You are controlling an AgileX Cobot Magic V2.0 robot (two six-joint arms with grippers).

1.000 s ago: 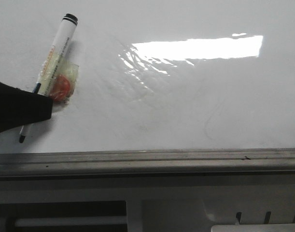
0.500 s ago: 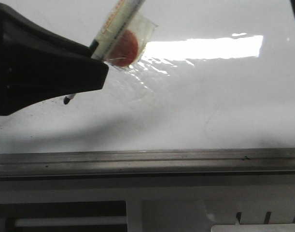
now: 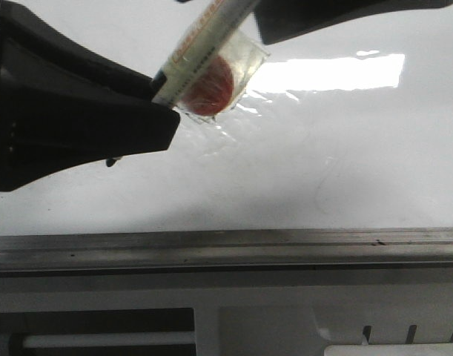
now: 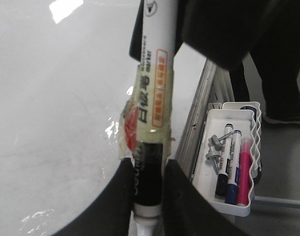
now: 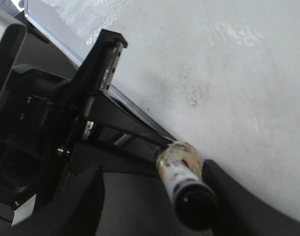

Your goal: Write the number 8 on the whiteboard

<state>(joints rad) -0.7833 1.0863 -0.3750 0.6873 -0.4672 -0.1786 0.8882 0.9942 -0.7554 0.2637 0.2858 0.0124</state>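
Note:
The marker is held in my left gripper by the lower part of its body (image 3: pixel 165 87), so next my right gripper grabs the marker's upper end (image 5: pixel 194 202) before my left gripper lets go and moves away.
The whiteboard (image 3: pixel 337 163) is glossy white with glare and faint grey smudges; no number 8 shows on it. My left gripper (image 3: pixel 163 111) is shut on the lower barrel of a white marker (image 3: pixel 204 37) with a red disc taped to it, and holds it tilted above the board, tip (image 3: pixel 110 161) downward. In the left wrist view the marker (image 4: pixel 152 98) stands between the shut jaws of this gripper (image 4: pixel 149 167). My right gripper (image 3: pixel 267 22) reaches in from the top. In the right wrist view it (image 5: pixel 152 172) is open around the marker's black cap end (image 5: pixel 191 201).
A grey metal edge rail (image 3: pixel 226 248) runs along the board's near side. A white tray (image 4: pixel 235 210) beside the board holds black, blue and pink markers. Someone's dark legs (image 4: pixel 282 73) stand past the tray.
My left gripper has lifted the marker off the board and carried it up and to the right. My right gripper has come in from the top right to the marker's cap end.

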